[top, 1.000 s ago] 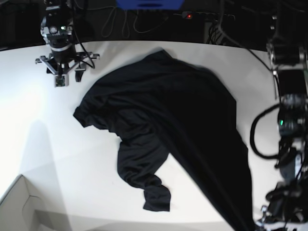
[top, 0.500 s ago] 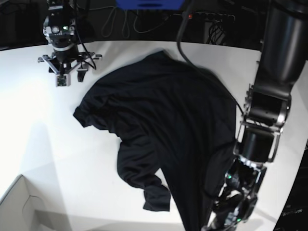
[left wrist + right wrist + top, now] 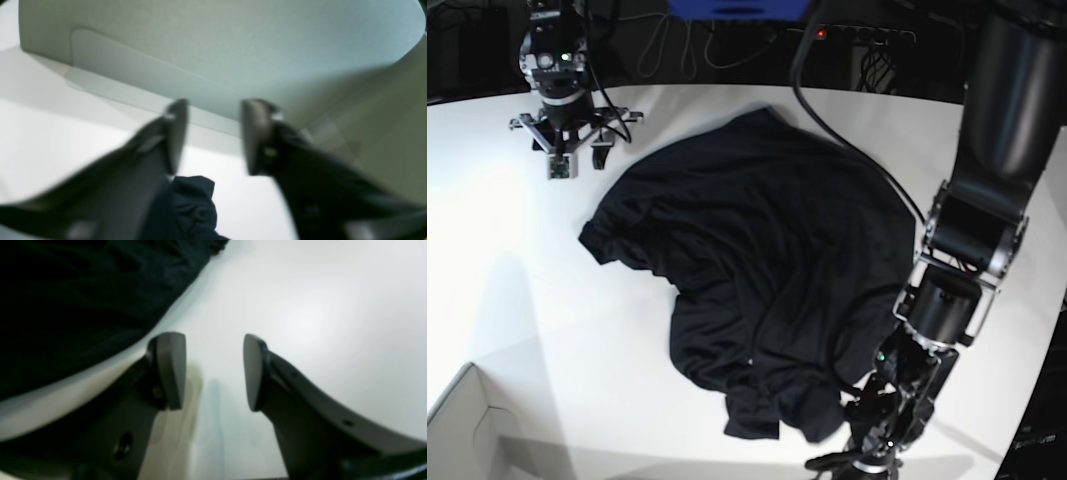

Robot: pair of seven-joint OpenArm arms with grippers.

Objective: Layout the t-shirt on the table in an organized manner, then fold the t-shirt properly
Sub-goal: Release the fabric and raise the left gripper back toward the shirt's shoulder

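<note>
My left gripper keeps moving to the black t-shirt's edge [image 3: 911, 222] beside its arm, as it is open and the edge lies free, until its fingers straddle that edge [image 3: 911, 234].
The black t-shirt [image 3: 767, 260] lies crumpled on the white table [image 3: 517, 290], with a sleeve bunched at the front [image 3: 752, 410]. My left gripper [image 3: 852, 462] is well above the shirt's front right corner. In the left wrist view it [image 3: 213, 111] is open, with a fold of the shirt [image 3: 191, 203] lying below the fingers, not pinched. My right gripper [image 3: 560, 160] is at the far left, apart from the shirt. In the right wrist view it [image 3: 211, 351] is open and empty over bare table [image 3: 317, 306], with the shirt's edge [image 3: 83, 300] to its left.
A pale cardboard box corner [image 3: 462, 430] sits at the front left, and it fills the background of the left wrist view [image 3: 233, 50]. Cables [image 3: 697, 45] and a blue object [image 3: 737, 8] lie beyond the table's far curved edge.
My left arm has swung in from the right and carried the shirt's long right tail leftward; that tail now lies bunched by the front sleeve. My right gripper shifted slightly.
</note>
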